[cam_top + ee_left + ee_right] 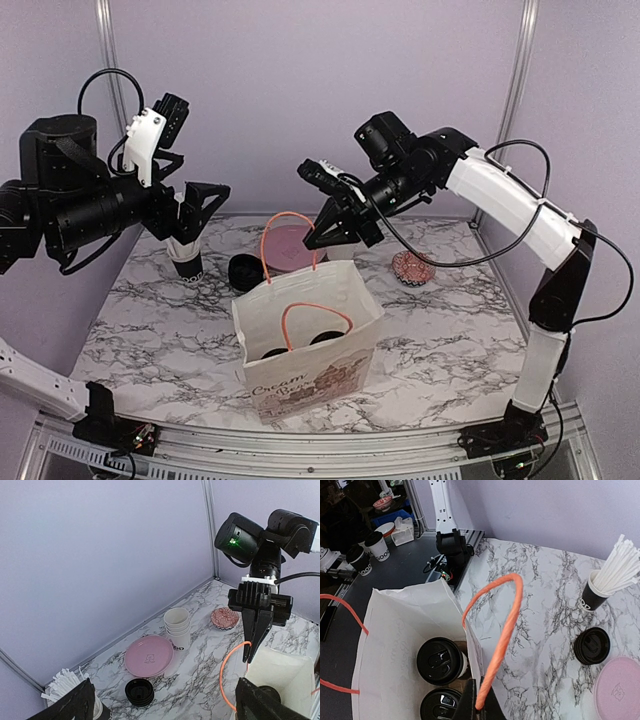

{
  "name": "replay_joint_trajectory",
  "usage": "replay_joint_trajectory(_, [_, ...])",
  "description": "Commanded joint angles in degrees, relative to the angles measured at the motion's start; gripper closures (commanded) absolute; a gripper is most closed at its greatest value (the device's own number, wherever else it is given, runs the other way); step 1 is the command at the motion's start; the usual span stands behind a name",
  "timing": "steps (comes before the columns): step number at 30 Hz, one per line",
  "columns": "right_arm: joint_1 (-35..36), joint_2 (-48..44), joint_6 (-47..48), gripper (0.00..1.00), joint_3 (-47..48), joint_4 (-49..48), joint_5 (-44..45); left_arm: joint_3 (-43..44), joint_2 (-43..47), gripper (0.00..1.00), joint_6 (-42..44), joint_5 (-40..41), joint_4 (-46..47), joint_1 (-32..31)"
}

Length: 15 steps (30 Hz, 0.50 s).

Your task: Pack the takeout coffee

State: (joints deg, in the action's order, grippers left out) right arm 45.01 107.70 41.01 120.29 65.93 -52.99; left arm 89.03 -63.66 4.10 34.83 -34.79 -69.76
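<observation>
I should draw the white paper bag (312, 378) outward by the far orange handle (266, 240) with my right gripper and straighten it, as it stands crooked near the front edge.
Two takeout coffee cups with black dome lids (440, 661) (440, 706) stand inside the white paper bag (310, 350) at the table's front middle. In the top view their lids (275, 352) (322, 338) show through the bag's mouth. My right gripper (479, 707) is shut on the bag's far orange handle (502, 630), holding it up above the rim; it hangs over the bag's back edge (318, 240). My left gripper (190, 225) is open and empty, high at the left over the straw cup. In the left wrist view its fingers (75, 702) frame the table.
A black cup of white straws (185, 258) stands at the back left. A stack of black lids (246, 270), a pink plate (290, 243) and stacked lidless white cups (178, 627) sit behind the bag. A small red patterned dish (412, 267) lies at the back right.
</observation>
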Motion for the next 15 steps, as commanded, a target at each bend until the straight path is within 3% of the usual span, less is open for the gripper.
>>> replay_joint_trajectory(1, [-4.47,-3.19,-3.56,1.0,1.3,-4.81,-0.41,-2.83,1.56,0.01,0.8,3.56,5.39,1.57])
replay_joint_trajectory(7, [-5.59,-7.79,-3.82,1.0,-6.91,-8.52,-0.69,-5.59,1.18,0.01,1.35,3.07,6.75,3.92])
replay_joint_trajectory(12, [-4.46,-9.32,4.72,1.0,-9.18,1.21,-7.49,-5.98,0.64,0.01,1.09,1.05,7.27,4.71])
replay_joint_trajectory(15, [-1.19,-11.26,9.13,0.99,-12.84,5.54,-6.94,-6.39,0.17,0.01,1.16,0.68,7.62,5.08])
